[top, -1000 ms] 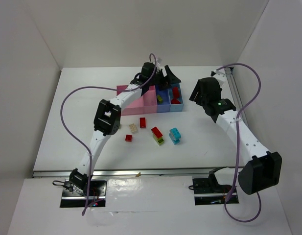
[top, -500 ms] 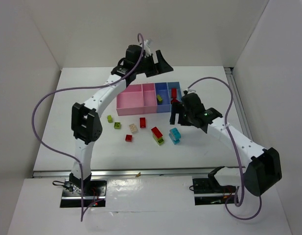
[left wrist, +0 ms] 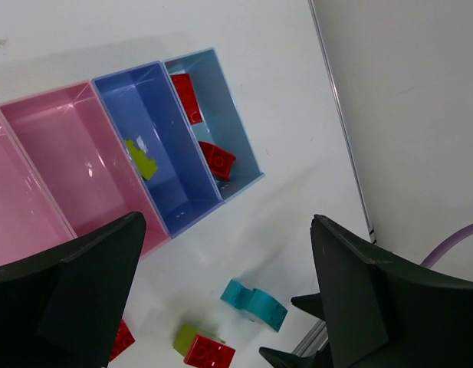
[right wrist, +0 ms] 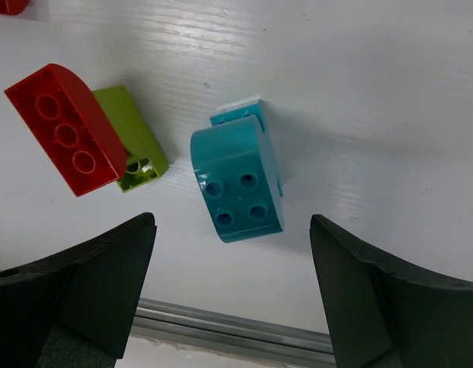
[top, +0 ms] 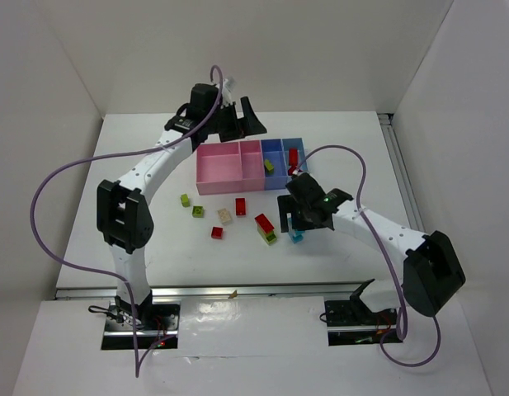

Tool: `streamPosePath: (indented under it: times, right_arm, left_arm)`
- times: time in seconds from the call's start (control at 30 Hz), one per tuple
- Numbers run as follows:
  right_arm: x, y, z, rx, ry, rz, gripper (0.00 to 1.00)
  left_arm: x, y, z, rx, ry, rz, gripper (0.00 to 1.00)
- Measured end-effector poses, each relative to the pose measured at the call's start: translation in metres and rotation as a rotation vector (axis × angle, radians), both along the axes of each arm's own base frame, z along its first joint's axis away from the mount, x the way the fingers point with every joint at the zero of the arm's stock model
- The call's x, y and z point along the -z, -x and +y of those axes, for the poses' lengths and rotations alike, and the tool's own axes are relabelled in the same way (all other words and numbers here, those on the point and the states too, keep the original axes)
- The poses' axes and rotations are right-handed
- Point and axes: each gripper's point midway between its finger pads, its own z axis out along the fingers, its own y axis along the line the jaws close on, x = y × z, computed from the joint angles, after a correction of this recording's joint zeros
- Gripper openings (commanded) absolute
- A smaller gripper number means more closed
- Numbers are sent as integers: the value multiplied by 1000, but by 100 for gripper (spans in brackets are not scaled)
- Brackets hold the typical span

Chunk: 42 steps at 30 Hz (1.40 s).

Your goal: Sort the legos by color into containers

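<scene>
The cyan lego's rounded piece is attached to a smaller piece. My right gripper should pick up both, and my left gripper should take the smaller piece off.
The containers are four joined bins: a wide pink one, a narrow pink one, a blue one and a light-blue one. The blue bin holds a yellow-green lego. The light-blue bin holds two red legos. A cyan lego lies on the table next to a red and yellow-green stack. My right gripper is open and empty just above the cyan lego. My left gripper is open and empty, raised behind the bins.
Loose on the table in front of the bins lie two yellow-green legos, a beige lego and two red legos. A metal rail runs along the table's near edge. White walls enclose the table.
My right arm has swung from the far right down to the cyan lego. My left arm has pulled back and to the left, away from above the blue bins.
</scene>
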Motion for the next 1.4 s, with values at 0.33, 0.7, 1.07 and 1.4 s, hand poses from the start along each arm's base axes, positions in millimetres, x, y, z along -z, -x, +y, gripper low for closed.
streamPosePath:
  times: [0.33, 0.7, 1.07, 1.4]
  right_arm:
    - [18, 0, -6, -13, 61, 32, 67]
    - [-4, -20, -2, -11, 42, -15, 17]
    - [-130, -89, -12, -42, -457, -210, 15]
    - [-185, -77, 27, -299, -815, -231, 15]
  left_arm:
    - [3, -1, 5, -4, -5, 11, 97]
    - [1, -1, 20, 62, 11, 3, 92]
    - [15, 62, 22, 467, 259, 40, 92]
    - [-5, 113, -28, 776, 417, 7, 92]
